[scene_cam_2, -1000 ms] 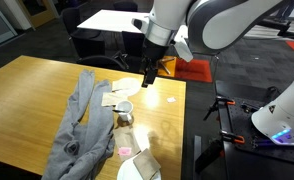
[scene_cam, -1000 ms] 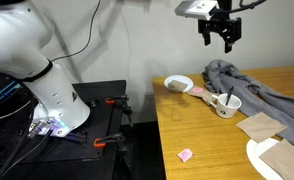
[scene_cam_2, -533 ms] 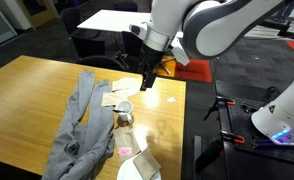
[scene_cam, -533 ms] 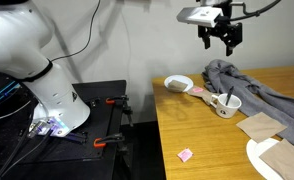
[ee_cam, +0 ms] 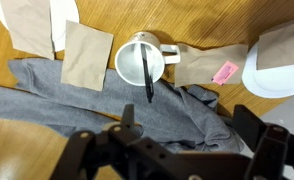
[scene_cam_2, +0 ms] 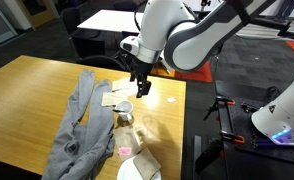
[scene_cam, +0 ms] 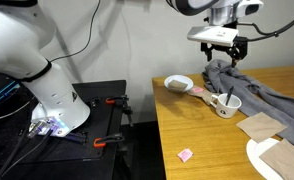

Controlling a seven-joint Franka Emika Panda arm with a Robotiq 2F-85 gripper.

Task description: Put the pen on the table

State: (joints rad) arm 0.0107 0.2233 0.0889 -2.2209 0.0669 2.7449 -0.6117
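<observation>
The pen's upper end (ee_cam: 150,97) sticks out over the cup's rim (scene_cam: 227,99) and the robot's fingers open across its narrow way, so the gripper keeps moving down until the fingers are on both sides of it.
The thin dark pen (ee_cam: 147,75) stands slanted in a white cup (ee_cam: 140,62) on the orange-brown wooden table (ee_cam: 217,20); its tip sticks out over the cup's rim. The cup shows in both exterior views (scene_cam: 225,105) (scene_cam_2: 124,107), with the pen (scene_cam: 228,97) leaning in it. My gripper (ee_cam: 192,125) is open and empty. It hangs in the air above the cup and the grey cloth (ee_cam: 97,100), as both exterior views (scene_cam: 223,55) (scene_cam_2: 139,88) show. It touches nothing.
The grey cloth (scene_cam_2: 77,125) lies beside the cup. Brown napkins (ee_cam: 87,55), a white plate (ee_cam: 277,75), a pink scrap (ee_cam: 225,72) and a white bowl (scene_cam: 178,83) lie around it. A black stand with red clamps (scene_cam: 102,110) stands beside the table (scene_cam: 187,125).
My gripper has come down and moved closer over the cup, and the wrist has turned. The pen, cup and cloth have not moved.
</observation>
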